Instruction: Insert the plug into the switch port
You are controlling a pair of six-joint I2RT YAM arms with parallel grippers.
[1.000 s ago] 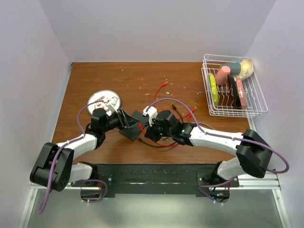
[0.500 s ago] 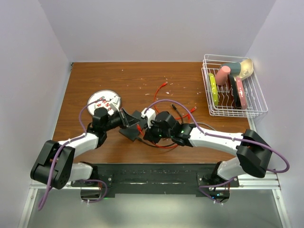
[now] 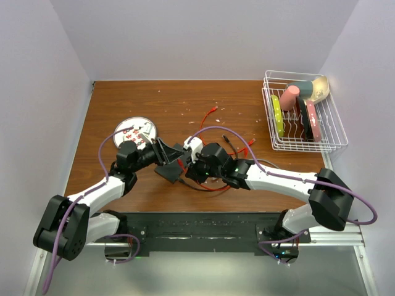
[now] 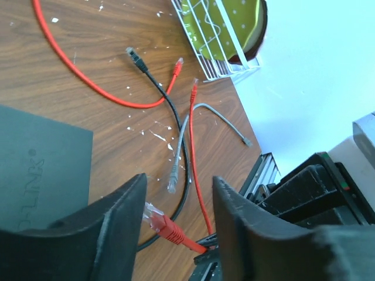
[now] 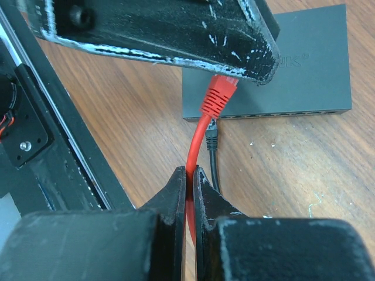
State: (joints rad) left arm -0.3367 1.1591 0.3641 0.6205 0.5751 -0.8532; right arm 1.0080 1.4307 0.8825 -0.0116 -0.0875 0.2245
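Note:
My left gripper should hold the plug (image 4: 166,228) while my right gripper takes a new grip close behind it. My right gripper is holding the red cable (image 5: 193,154) well behind its plug.
The switch (image 5: 275,70) is a flat dark box on the table, its row of ports along the near edge; its corner also shows in the left wrist view (image 4: 35,170). My right gripper (image 5: 190,172) is shut on a red cable, and that cable's red plug (image 5: 220,93) stands up just in front of the port edge, under a left finger (image 5: 152,35). My left gripper (image 4: 179,187) is open with the red plug (image 4: 158,219) in the gap between its fingers, close to the left one. In the top view both grippers meet at the table's middle (image 3: 179,163).
A black cable's plug (image 5: 212,137) sits in one of the ports. Loose red (image 4: 88,82), black (image 4: 170,111) and grey (image 4: 222,117) cables lie to the right. A white plate with red dots (image 3: 134,131) sits far left, a wire dish rack (image 3: 302,120) far right.
The left gripper's fingers came together half a second ago and stand apart again. The right gripper with the red cable has edged slightly left toward them.

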